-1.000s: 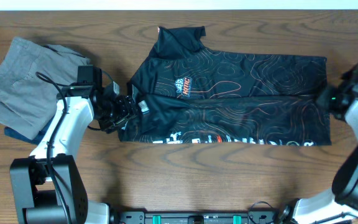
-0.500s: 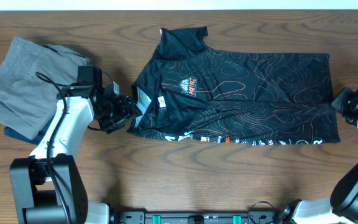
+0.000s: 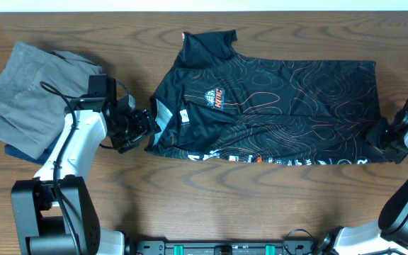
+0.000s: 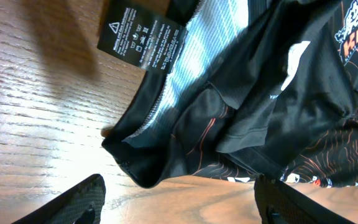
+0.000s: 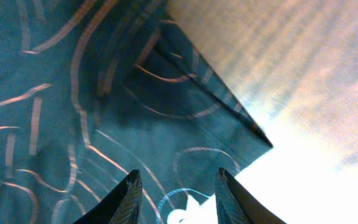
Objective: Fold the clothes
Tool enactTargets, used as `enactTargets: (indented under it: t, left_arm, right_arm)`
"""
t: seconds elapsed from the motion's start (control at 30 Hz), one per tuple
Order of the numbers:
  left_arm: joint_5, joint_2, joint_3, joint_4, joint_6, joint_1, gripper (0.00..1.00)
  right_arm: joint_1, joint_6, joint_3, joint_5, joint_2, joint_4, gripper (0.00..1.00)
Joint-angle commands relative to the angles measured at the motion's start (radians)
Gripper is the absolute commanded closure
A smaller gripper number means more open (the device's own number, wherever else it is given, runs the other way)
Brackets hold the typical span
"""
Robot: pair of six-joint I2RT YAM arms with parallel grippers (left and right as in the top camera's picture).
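Observation:
The black jersey lies bunched [image 3: 200, 127] next to the care label, so the robot's left gripper needs to pinch the jersey's front corner at that bunched end [image 3: 154, 149] and help pull the jersey flat before it is folded.
The black jersey [image 3: 275, 106] with orange contour lines lies spread across the table, collar end to the left, chest logo up. Its white lettering runs along the front hem. My left gripper [image 3: 142, 129] is open and empty just off the collar end. In the left wrist view its fingers [image 4: 178, 186] straddle bare wood below the bunched fabric [image 4: 278, 112] and the care label [image 4: 140, 40]. My right gripper [image 3: 379, 138] is at the jersey's front right corner. In the right wrist view its fingers [image 5: 178, 177] are apart above that corner's fabric [image 5: 73, 93], not closed on it.
A plain grey garment [image 3: 27, 85] lies at the far left over a navy one [image 3: 18, 151], beside the left arm. The wooden table [image 3: 211, 205] shows in front of the jersey. The table's far edge runs just behind the jersey's sleeve.
The jersey slid right and its front hem spread toward the right. My right gripper swung out to the right, then came down to the front right corner. The left arm has barely moved.

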Motion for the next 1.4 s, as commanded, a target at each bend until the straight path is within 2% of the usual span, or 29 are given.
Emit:
enactTargets:
  t: [0.0,0.23,0.47,0.6,0.67,0.7,0.77,0.8,0.83,0.87,1.0,1.2,1.37]
  left_arm:
    - [-0.024,0.021,-0.022,0.005,0.013,0.003,0.2]
    - [-0.023,0.058,-0.098,0.108,0.013,-0.011,0.16]
    - [-0.023,0.108,-0.117,0.178,0.005,-0.053,0.17]
    - [-0.024,0.12,-0.117,0.184,0.005,-0.079,0.3]
    - [-0.024,0.12,-0.117,0.18,0.005,-0.085,0.4]
    - [-0.024,0.12,-0.117,0.176,0.005,-0.086,0.5]
    - [-0.029,0.12,-0.117,0.166,0.005,-0.085,0.74]
    - [-0.04,0.12,-0.117,0.16,0.005,-0.085,0.81]
    - [-0.061,0.12,-0.117,0.15,0.005,-0.085,0.93]
    - [-0.098,0.12,-0.117,0.133,0.004,-0.085,0.94]
    - [-0.187,0.12,-0.117,0.061,0.005,-0.084,0.94]
    - [-0.193,0.119,-0.117,-0.099,0.005,-0.085,0.94]
    - [-0.195,0.119,-0.117,-0.202,0.005,-0.085,0.94]
  right_arm:
    - [-0.002,0.035,-0.003,0.081,0.002,-0.023,0.62]
    - [-0.004,0.091,-0.027,0.093,0.003,-0.004,0.47]
    - [-0.004,0.106,-0.101,0.092,0.003,0.034,0.46]
    - [-0.005,0.107,-0.14,0.093,0.003,0.06,0.48]
    - [-0.005,0.107,-0.149,0.093,0.003,0.071,0.53]
    - [-0.005,0.107,-0.15,0.093,0.003,0.074,0.59]
    - [-0.005,0.107,-0.15,0.094,0.003,0.073,0.81]
    - [-0.005,0.107,-0.15,0.094,0.003,0.071,0.89]
    - [-0.005,0.107,-0.15,0.094,0.003,0.069,0.96]
    - [-0.005,0.108,-0.15,0.097,0.003,0.065,0.99]
    - [-0.01,0.179,-0.15,0.159,0.003,0.013,0.99]
    - [-0.064,0.266,-0.15,0.258,0.002,-0.101,0.99]
    - [-0.113,0.267,-0.15,0.256,-0.003,-0.151,0.99]
